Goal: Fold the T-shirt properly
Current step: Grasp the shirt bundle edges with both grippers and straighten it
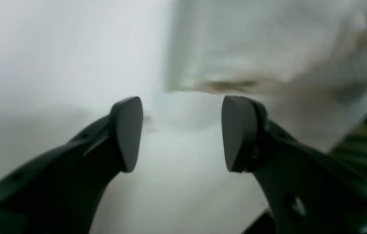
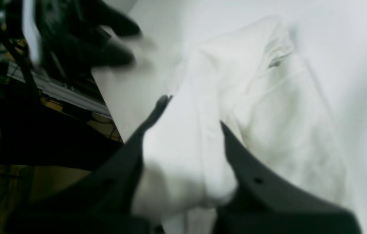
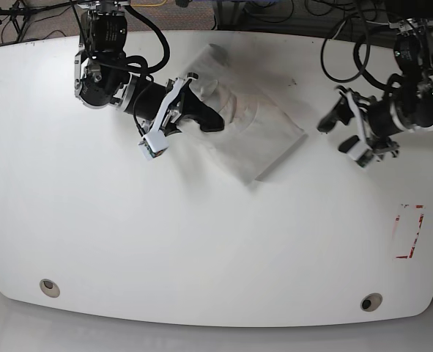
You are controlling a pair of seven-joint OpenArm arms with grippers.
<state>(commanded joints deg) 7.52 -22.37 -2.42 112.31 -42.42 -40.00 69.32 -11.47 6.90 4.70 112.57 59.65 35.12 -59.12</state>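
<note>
I should take the back end [image 3: 215,59] with my left gripper while my right gripper keeps still, because the T-shirt lies at a slant and my right gripper is on a thick bunch [image 2: 188,162].
The off-white T-shirt [image 3: 264,128] lies folded into a slanted rectangle on the white table [image 3: 201,242], at the back middle. On the base view's left, my right gripper [image 3: 213,119] is at the shirt's left end. In the right wrist view this gripper [image 2: 193,113] is shut on a thick bunch of the T-shirt [image 2: 268,97], which bulges between the fingers. My left gripper [image 3: 332,132] hangs open to the right of the shirt, apart from it. In the left wrist view, the left gripper [image 1: 182,133] holds nothing, and the T-shirt [image 1: 268,48] lies just beyond its fingertips.
A red-outlined mark [image 3: 409,231] sits on the table at the right. Two round holes [image 3: 49,287] [image 3: 371,302] lie near the front edge. Cables run along the back edge. The table's edge [image 1: 258,217] shows close below the left gripper.
</note>
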